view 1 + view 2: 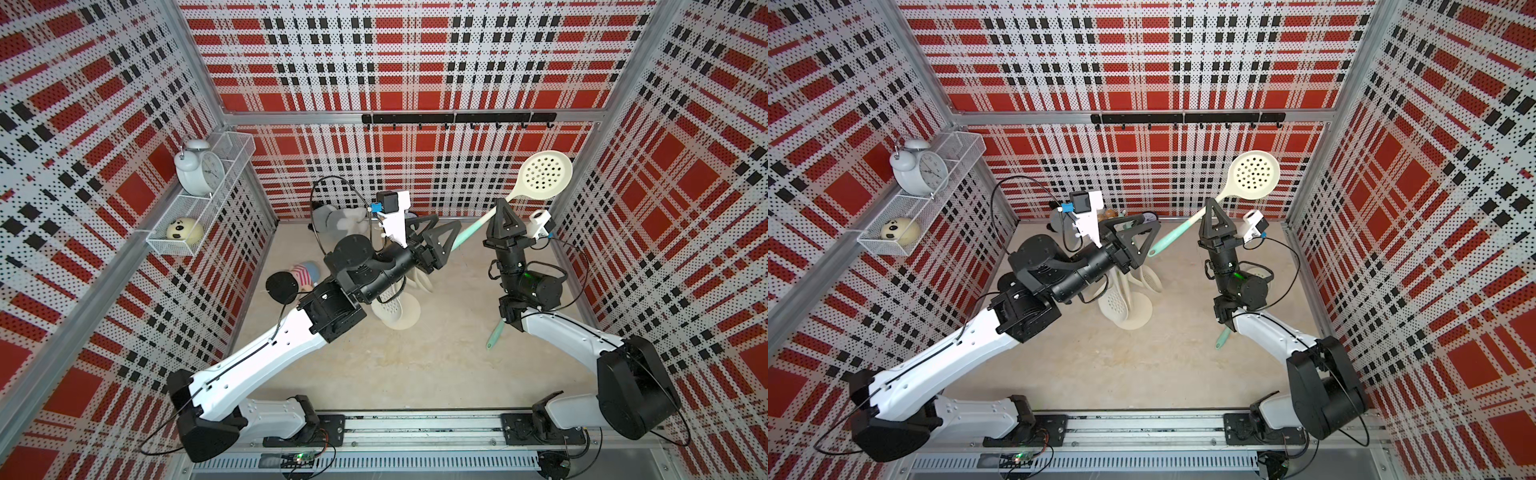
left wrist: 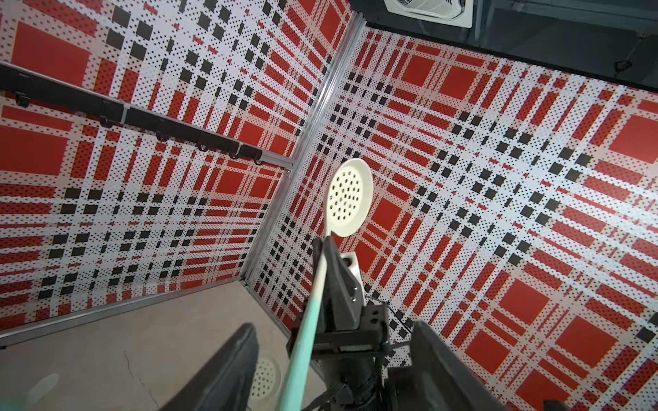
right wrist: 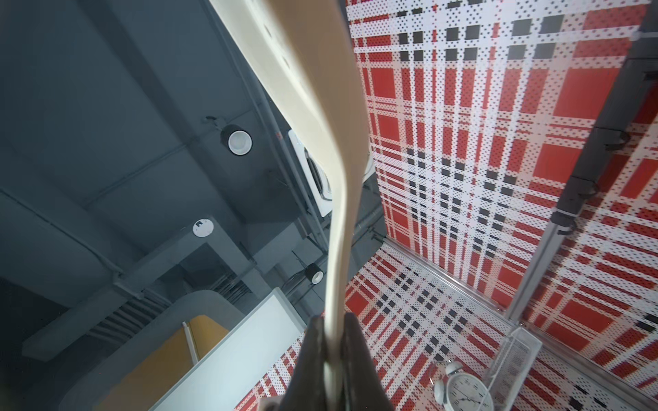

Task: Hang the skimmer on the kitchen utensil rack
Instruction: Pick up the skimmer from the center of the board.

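The robot's right gripper has the skimmer close to its head (image 1: pixel 1221 197), so next the left gripper grasps the mint handle end (image 1: pixel 1160 246) before the right gripper takes hold of the mint part.
The skimmer (image 1: pixel 542 174) (image 1: pixel 1252 176) has a cream perforated head and a handle fading to mint green. It is held up in the air at the right, head toward the back wall. My right gripper (image 1: pixel 501 203) (image 3: pixel 334 341) is shut on the cream part of its handle. My left gripper (image 1: pixel 446 226) (image 2: pixel 334 341) is open. Its fingers (image 2: pixel 228 373) stand on either side of the mint handle end without touching it. The kitchen utensil rack (image 1: pixel 405 316) (image 1: pixel 1138 311) stands mid-table, mostly hidden under my left arm, and cream utensils hang from it.
A black hook rail (image 1: pixel 457 118) runs along the back wall. A wire shelf (image 1: pixel 232 153) on the left wall holds an alarm clock (image 1: pixel 199 170) and a plush toy (image 1: pixel 185 230). Another mint-handled utensil (image 1: pixel 494 334) lies under my right arm. A doll (image 1: pixel 305 272) lies at the left.
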Controlling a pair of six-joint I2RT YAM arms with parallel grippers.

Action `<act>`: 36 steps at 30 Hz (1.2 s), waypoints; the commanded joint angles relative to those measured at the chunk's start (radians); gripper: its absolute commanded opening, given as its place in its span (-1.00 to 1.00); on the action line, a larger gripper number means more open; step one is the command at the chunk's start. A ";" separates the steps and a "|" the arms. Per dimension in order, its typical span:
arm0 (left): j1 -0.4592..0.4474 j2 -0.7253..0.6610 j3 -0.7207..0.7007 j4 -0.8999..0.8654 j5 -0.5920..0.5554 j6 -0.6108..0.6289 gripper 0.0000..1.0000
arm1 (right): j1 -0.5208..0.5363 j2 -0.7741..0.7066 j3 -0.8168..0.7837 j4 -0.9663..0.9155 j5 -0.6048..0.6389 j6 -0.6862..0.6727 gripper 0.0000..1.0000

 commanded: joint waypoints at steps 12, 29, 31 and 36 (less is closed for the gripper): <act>0.006 0.074 -0.024 0.140 0.216 -0.122 -0.14 | 0.022 -0.062 0.064 0.026 0.018 -0.043 -1.00; 0.016 0.027 -0.102 0.182 0.218 -0.139 -1.00 | 0.022 -0.082 0.045 0.023 0.023 -0.065 -1.00; 0.032 0.011 -0.102 0.177 0.215 -0.133 -1.00 | 0.021 -0.095 0.023 0.011 0.016 -0.085 -1.00; 0.085 -0.030 -0.086 0.121 0.227 -0.109 -1.00 | -0.014 -0.152 -0.098 -0.007 -0.004 -0.136 -0.40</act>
